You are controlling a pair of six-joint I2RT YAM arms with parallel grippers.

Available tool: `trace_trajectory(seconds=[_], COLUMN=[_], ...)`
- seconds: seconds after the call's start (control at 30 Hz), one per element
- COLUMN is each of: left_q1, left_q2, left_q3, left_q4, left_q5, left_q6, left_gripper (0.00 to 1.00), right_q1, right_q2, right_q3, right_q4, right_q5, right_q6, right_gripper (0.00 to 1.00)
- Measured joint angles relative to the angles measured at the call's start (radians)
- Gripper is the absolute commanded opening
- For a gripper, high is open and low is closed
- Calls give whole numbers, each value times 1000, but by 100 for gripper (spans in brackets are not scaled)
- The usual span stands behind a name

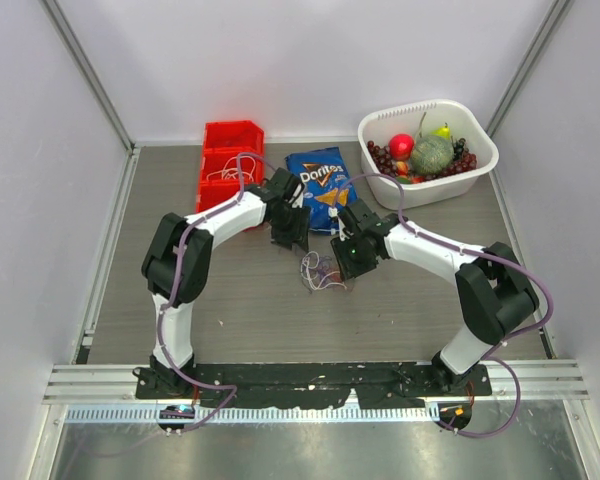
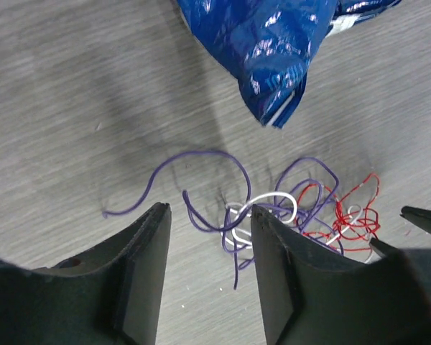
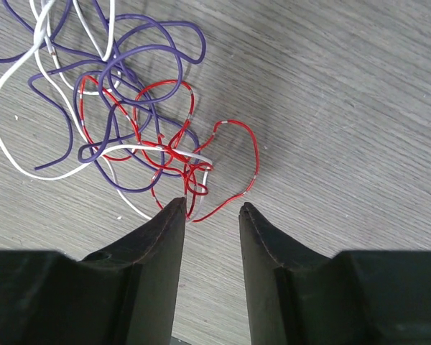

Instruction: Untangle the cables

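Note:
Purple and red cables cross [image 3: 152, 144] in the tangle, so I should hold the red cable's heap [image 3: 192, 169] with my right gripper while my left gripper pulls a purple cable away.
The cables [image 1: 320, 272] lie as a small loose tangle of white, red and purple wires on the table between the two arms. In the left wrist view the tangle [image 2: 287, 212] lies just beyond and to the right of my left gripper [image 2: 210, 208], which is open and empty above it. In the right wrist view the tangle [image 3: 122, 115] spreads to the upper left, and a red loop [image 3: 223, 187] ends just past the fingertips of my right gripper [image 3: 213, 205], which is open and empty. In the top view the left gripper [image 1: 290, 238] and the right gripper [image 1: 346, 262] flank the tangle.
A blue Doritos bag [image 1: 320, 186] lies just behind the tangle; its corner shows in the left wrist view [image 2: 273, 50]. A red bin [image 1: 230, 160] stands at the back left. A white basket [image 1: 480, 170] of fruit stands at the back right.

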Motion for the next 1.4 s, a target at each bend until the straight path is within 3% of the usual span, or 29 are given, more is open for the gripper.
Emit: trace_trajectory(seconds=[0.17, 0.3, 0.5, 0.57, 0.63, 0.7, 0.8, 1.17, 1.4], left_q1=[0, 0, 0, 0, 0, 0, 0, 0, 0], left_q2=[40, 38, -36, -92, -154, -217, -293, -460, -592], left_q3=[50, 53, 40, 38, 38, 38, 45, 248, 327], left_q4=[-21, -35, -40, -35, -21, -8, -2, -27, 75], left_q5=[-21, -34, -21, -1, 19, 26, 10, -305, -491], left_q6=[13, 18, 22, 22, 22, 22, 25, 93, 156], left_gripper=[13, 1, 0, 0, 0, 0, 0, 0, 0], right_q1=[0, 2, 21, 31, 33, 36, 37, -12, -104], right_q2=[11, 18, 57, 85, 119, 159, 186, 182, 130], right_q3=[16, 28, 69, 85, 107, 129, 135, 105, 41], right_q4=[0, 6, 14, 13, 4, 2, -3, -18, -16], right_q5=[-11, -14, -19, -6, 14, 32, 66, 211, 239], right_q6=[-3, -8, -18, -20, -16, -15, -3, 45, 93], right_gripper=[52, 56, 51, 43, 24, 12, 1, 1, 1])
